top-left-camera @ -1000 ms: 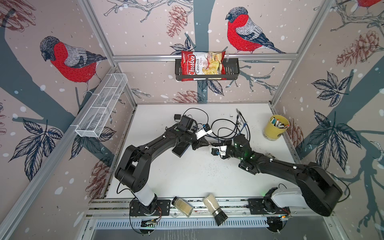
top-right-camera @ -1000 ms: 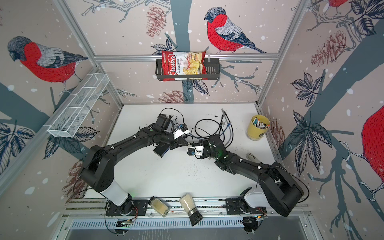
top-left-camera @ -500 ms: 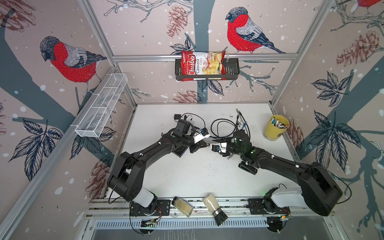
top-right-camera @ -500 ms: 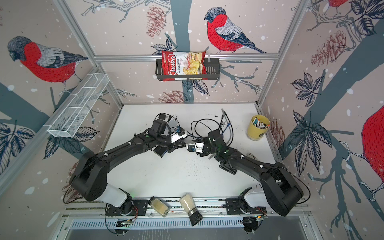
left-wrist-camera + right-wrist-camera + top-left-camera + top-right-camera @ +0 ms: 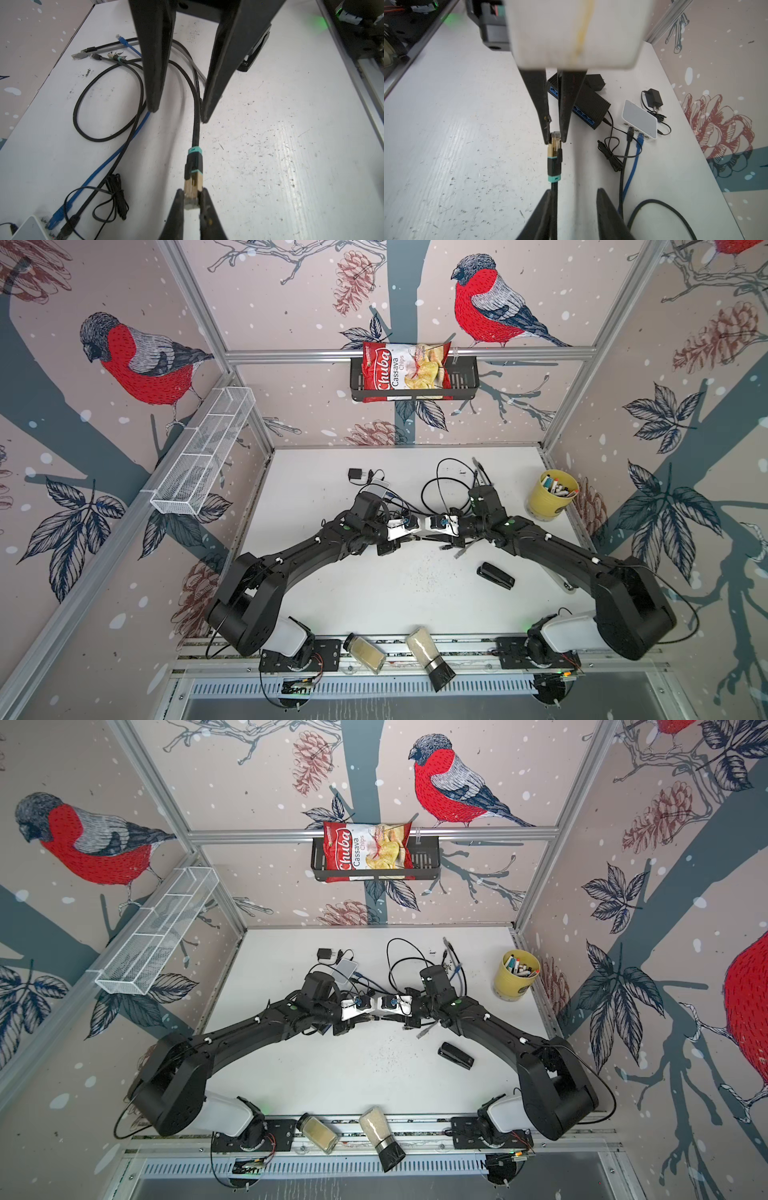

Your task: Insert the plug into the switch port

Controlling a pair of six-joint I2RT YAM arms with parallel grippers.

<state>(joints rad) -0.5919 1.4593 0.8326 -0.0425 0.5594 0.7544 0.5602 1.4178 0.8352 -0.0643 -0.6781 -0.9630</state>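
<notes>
I expect the gold plug (image 5: 555, 146) to keep pointing forward when I carry it by the boot, because the plug and its black boot (image 5: 554, 166) are in a straight line.
The plug (image 5: 193, 182) is gold with a black boot and a teal band, on a black cable. My left gripper (image 5: 192, 192) is shut on the plug's tip and holds it above the table. Facing it, my right gripper (image 5: 574, 192) is open, and the cable runs close along one of its fingers (image 5: 544, 207). In both top views the left gripper (image 5: 415, 536) (image 5: 368, 1017) and the right gripper (image 5: 424, 537) (image 5: 379, 1017) meet tip to tip at mid-table. A black switch (image 5: 591, 108) with blue ports lies behind the left gripper. Beside it, a white switch (image 5: 639, 118) (image 5: 376, 489) has a black and a blue cable plugged in.
Loose cables (image 5: 453, 485) coil at the back of the table, beside a black power adapter (image 5: 355, 475). A yellow cup of markers (image 5: 550, 493) stands at the right. A black stapler (image 5: 496, 576) lies by the right arm. Two spice jars (image 5: 365, 653) (image 5: 428, 657) lie on the front rail.
My right gripper has opened and let go of the cable. The left gripper has shifted a little toward the front of the table, and it still holds the plug.
</notes>
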